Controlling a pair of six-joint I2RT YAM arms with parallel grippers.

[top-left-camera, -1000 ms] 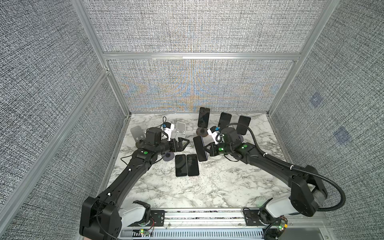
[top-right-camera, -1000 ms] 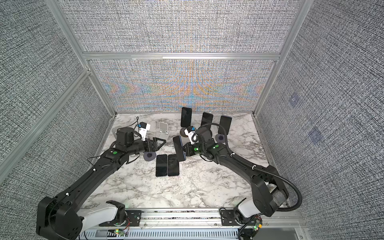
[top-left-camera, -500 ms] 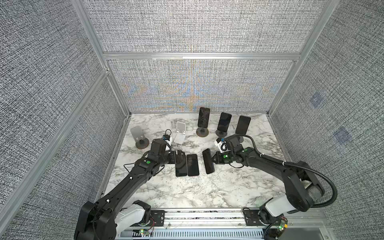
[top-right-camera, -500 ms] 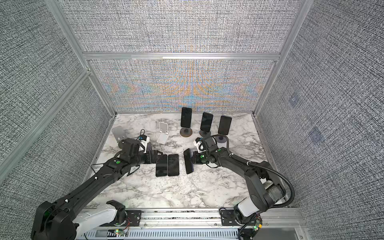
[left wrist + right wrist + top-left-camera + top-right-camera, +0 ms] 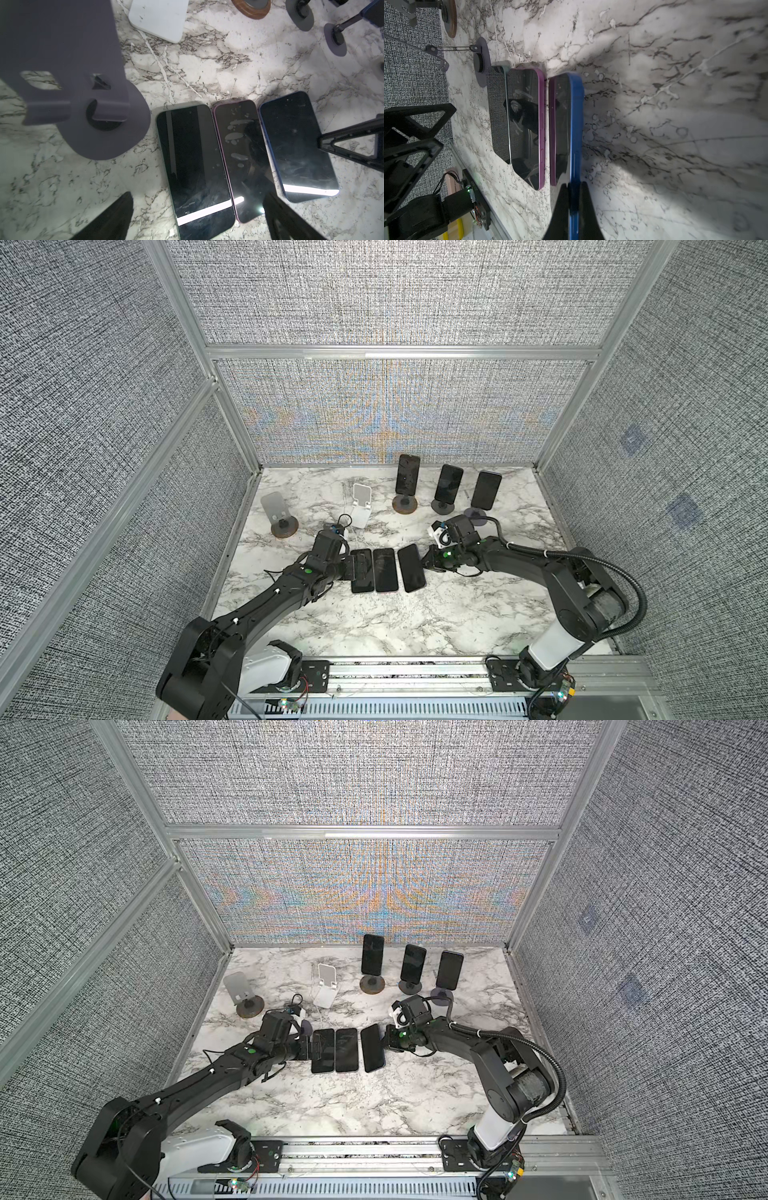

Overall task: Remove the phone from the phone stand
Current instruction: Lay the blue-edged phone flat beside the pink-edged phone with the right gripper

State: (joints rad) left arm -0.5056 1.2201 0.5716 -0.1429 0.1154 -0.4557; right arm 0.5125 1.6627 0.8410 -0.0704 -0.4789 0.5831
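The blue phone (image 5: 412, 568) angles away from the purple phone, so my right gripper should set it down and push it squarely against the purple phone's edge (image 5: 397, 573).
Three dark phones lie side by side on the marble table (image 5: 374, 626). The rightmost, the blue phone (image 5: 411, 568) (image 5: 372, 1048) (image 5: 576, 124), has my right gripper (image 5: 428, 562) (image 5: 574, 187) shut on its edge. Whether it lies fully flat I cannot tell. Beside it are a purple phone (image 5: 243, 158) and a green-edged phone (image 5: 193, 166). My left gripper (image 5: 360, 566) (image 5: 197, 207) hangs open over the green-edged phone, holding nothing. An empty purple-grey phone stand (image 5: 99, 133) stands just beside it.
Three more phones (image 5: 407, 475) (image 5: 449, 483) (image 5: 487, 490) stand upright on stands along the back. An empty grey stand on a wooden base (image 5: 278, 512) and an empty white stand (image 5: 361, 506) are at the back left. Mesh walls close in three sides.
My right gripper has brought the blue phone forward and down beside the two lying phones. My left arm has moved forward from the stands to over the green-edged phone.
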